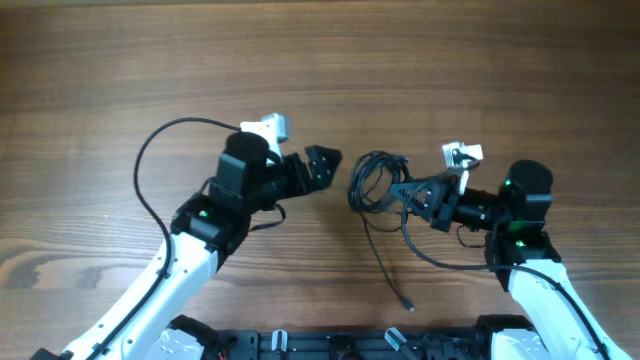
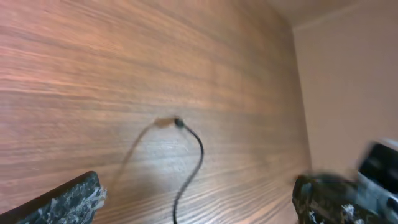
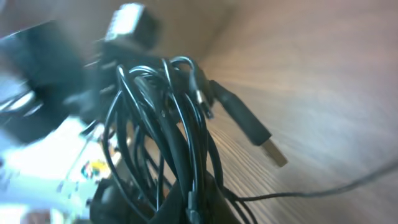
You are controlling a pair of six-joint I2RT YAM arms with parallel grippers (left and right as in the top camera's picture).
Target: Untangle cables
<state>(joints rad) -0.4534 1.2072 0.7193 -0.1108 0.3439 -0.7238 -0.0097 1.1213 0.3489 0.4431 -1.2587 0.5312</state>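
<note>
My right gripper is squeezing the loops into a tight bunch. My left gripper should grab the loops' free side before my right gripper opens and grips again.
The cables are a bunch of thin black loops near the table's middle. My right gripper is shut on the bunch from its right side. In the right wrist view the loops rise out of my shut fingers, and a plug with a silvery tip sticks out to the right. One loose cord trails toward the front edge and ends in a small plug. My left gripper is open and empty, just left of the bunch. Its wrist view shows one thin cord between the open fingers.
The left arm's own thicker black wire arcs over the table at the left. The two arm bases stand at the front edge. The wooden table stretches to the back. The left arm shows blurred in the right wrist view.
</note>
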